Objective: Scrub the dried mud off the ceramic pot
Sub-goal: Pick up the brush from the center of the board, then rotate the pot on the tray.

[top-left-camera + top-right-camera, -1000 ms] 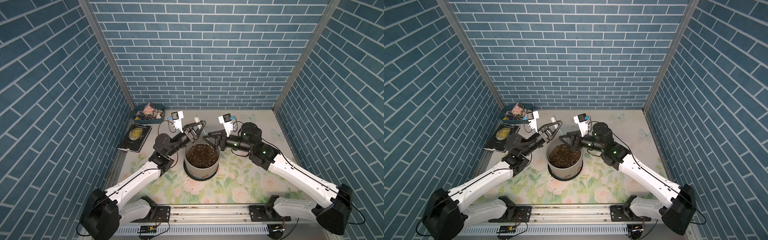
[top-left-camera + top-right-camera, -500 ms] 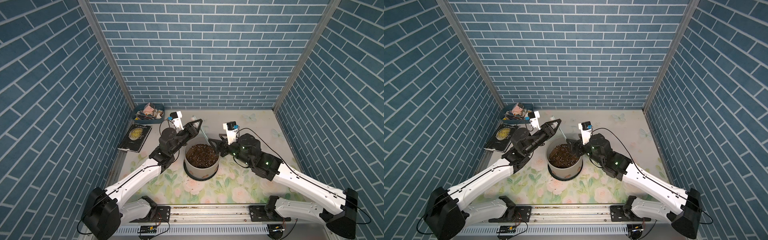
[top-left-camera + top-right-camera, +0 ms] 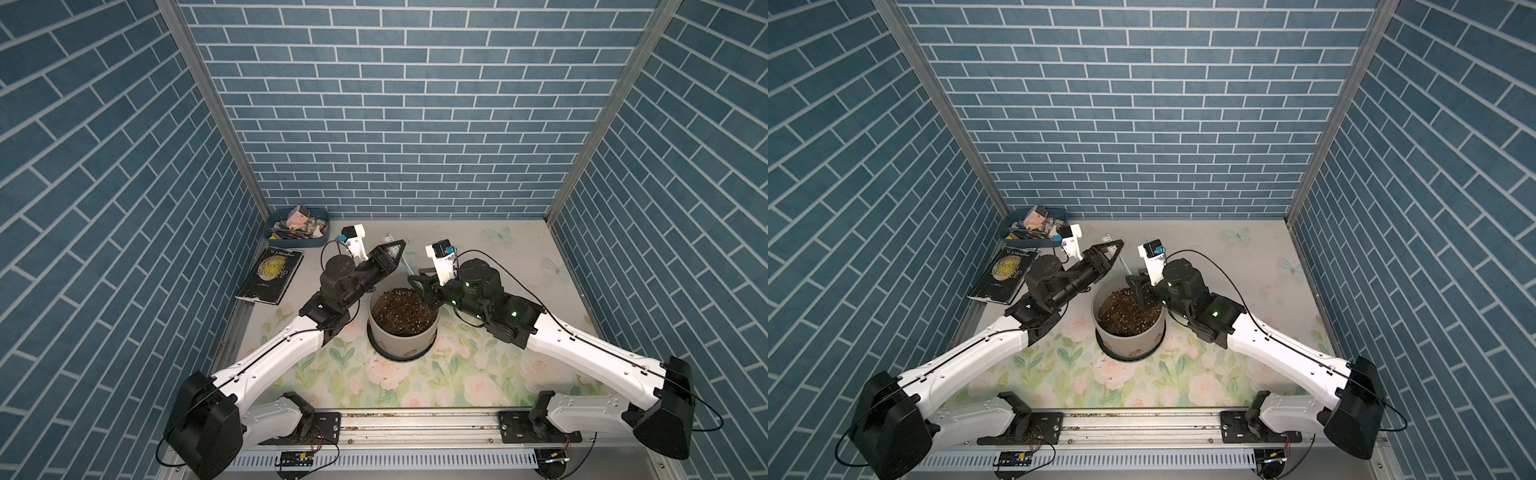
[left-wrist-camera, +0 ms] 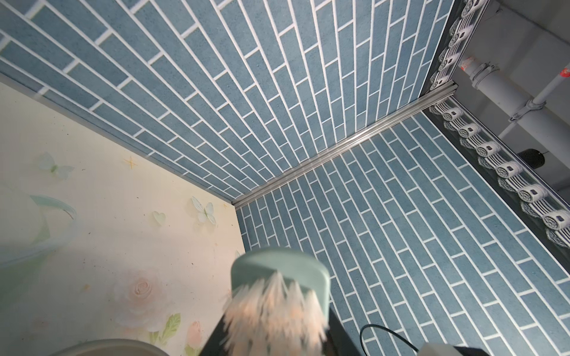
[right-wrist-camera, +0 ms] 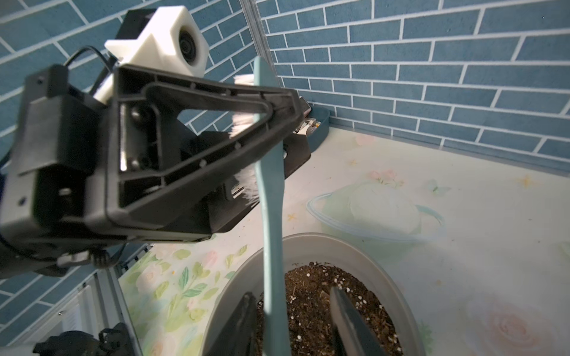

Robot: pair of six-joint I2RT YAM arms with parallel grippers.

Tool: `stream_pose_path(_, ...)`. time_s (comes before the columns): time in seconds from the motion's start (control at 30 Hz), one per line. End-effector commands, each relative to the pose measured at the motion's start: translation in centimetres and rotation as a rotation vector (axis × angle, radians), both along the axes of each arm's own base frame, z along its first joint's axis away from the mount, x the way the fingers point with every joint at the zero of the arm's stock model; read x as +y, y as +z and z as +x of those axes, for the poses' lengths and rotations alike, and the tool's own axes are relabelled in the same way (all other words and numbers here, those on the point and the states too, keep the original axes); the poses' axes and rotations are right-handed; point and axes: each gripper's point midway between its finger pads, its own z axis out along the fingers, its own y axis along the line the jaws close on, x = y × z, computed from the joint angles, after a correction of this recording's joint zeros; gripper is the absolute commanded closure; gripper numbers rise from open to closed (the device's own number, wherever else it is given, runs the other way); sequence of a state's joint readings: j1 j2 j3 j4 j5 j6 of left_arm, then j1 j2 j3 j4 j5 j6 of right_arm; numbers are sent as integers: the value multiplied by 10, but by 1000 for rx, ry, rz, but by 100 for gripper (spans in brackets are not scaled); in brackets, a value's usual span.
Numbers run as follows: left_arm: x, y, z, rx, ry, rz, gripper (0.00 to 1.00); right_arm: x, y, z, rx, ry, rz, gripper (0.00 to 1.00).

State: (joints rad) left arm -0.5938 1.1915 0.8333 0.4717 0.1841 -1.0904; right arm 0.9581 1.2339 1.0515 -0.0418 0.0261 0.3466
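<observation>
I should take the brush's handle with my right gripper, because my left gripper covers the brush's bristles (image 5: 247, 184). My left gripper should move to the pot's rim (image 3: 371, 301) next to turn the pot on the tray.
The pale grey ceramic pot (image 3: 401, 338) (image 3: 1127, 338) stands on a black saucer mid-table, filled with dark speckled soil (image 5: 311, 305). Faint reddish-brown spots of dried mud (image 3: 1136, 352) show low on its front wall. My left gripper (image 3: 398, 246) (image 5: 277, 129) hovers behind the pot's far left rim, shut on the head end of a teal brush (image 5: 271, 215) (image 4: 279, 271). The brush handle slants down over the soil. My right gripper (image 3: 419, 286) (image 5: 290, 292) is above the pot's far right rim. Its fingers (image 5: 348, 320) stand on either side of the handle, with a gap on one side.
A blue tray (image 3: 271, 222) of clutter sits in the back left corner, with a dark book (image 3: 272, 272) in front of it. Blue brick walls close three sides. The arm rail (image 3: 415, 419) runs along the front edge. A floral mat (image 3: 457, 374) covers the table.
My right arm swung back toward the pot's far rim, and its fingers now bracket the brush handle. The left gripper, holding the brush, has barely shifted.
</observation>
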Motion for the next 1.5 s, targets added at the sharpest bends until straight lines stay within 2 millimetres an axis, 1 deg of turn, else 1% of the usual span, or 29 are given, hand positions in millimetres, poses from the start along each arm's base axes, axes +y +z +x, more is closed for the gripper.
stream_pose_path(0.0, 2, 15, 1, -24, -2, -23, 100, 1, 10, -1, -21, 13, 7, 75)
stream_pose_path(0.07, 2, 13, 2, -19, 1, -20, 100, 0, 8, 0, -18, 9, 1, 82)
stream_pose_path(0.2, 5, 10, 3, -12, 12, -19, 100, 0, 6, -2, -11, 18, -4, 85)
stream_pose_path(0.3, 6, 11, 3, -15, 10, -32, 100, 0, 3, -4, -3, 24, -11, 93)
stream_pose_path(0.47, 8, 11, 4, -14, 16, -32, 100, -4, 0, -6, -1, 23, -15, 100)
stream_pose_path(0.53, 9, 10, 4, -12, 16, -31, 100, -7, 1, -6, -4, 10, -14, 100)
stream_pose_path(0.57, 9, 9, 4, -10, 17, -30, 94, -8, 1, -5, -4, 2, -16, 100)
stream_pose_path(0.63, 11, 4, 4, -7, 22, -23, 56, -14, 4, -2, -8, -35, -20, 100)
stream_pose_path(0.7, 19, 0, 9, -2, 56, 28, 29, -28, 4, 9, -7, -130, -46, 100)
stream_pose_path(0.73, 29, -7, 15, 21, 104, 102, 19, -42, 2, 18, -8, -222, -85, 100)
stream_pose_path(0.77, 38, -12, 21, 35, 153, 180, 15, -58, 0, 26, -14, -311, -126, 100)
stream_pose_path(0.83, 58, -27, 30, 61, 252, 364, 9, -90, -6, 36, -24, -474, -197, 100)
stream_pose_path(0.87, 67, -31, 36, 64, 303, 437, 7, -103, -11, 37, -30, -523, -229, 100)
stream_pose_path(0.9, 70, -40, 39, 70, 307, 515, 7, -114, -16, 38, -32, -557, -249, 100)
stream_pose_path(0.93, 70, -49, 41, 75, 295, 580, 7, -124, -25, 38, -25, -582, -268, 100)
stream_pose_path(0.97, 68, -63, 44, 84, 273, 648, 7, -132, -36, 36, -8, -594, -287, 100)
stream_pose_path(1.0, 65, -75, 46, 97, 247, 695, 7, -139, -47, 36, 15, -605, -308, 100)
stream_pose_path(1.07, 54, -100, 48, 123, 171, 752, 3, -155, -73, 34, 79, -634, -362, 100)
stream_pose_path(1.17, 35, -128, 44, 140, 40, 785, 3, -167, -107, 25, 185, -640, -415, 100)
stream_pose_path(1.27, 28, -145, 35, 136, -22, 837, 4, -163, -128, 13, 245, -584, -410, 100)
stream_pose_path(1.33, 28, -151, 29, 132, -45, 869, 7, -160, -132, 7, 255, -554, -376, 100)
stream_pose_path(1.4, 28, -153, 24, 128, -64, 890, 10, -161, -135, 4, 263, -542, -358, 100)
stream_pose_path(1.47, 28, -152, 18, 118, -77, 893, 12, -161, -139, 3, 274, -537, -354, 100)
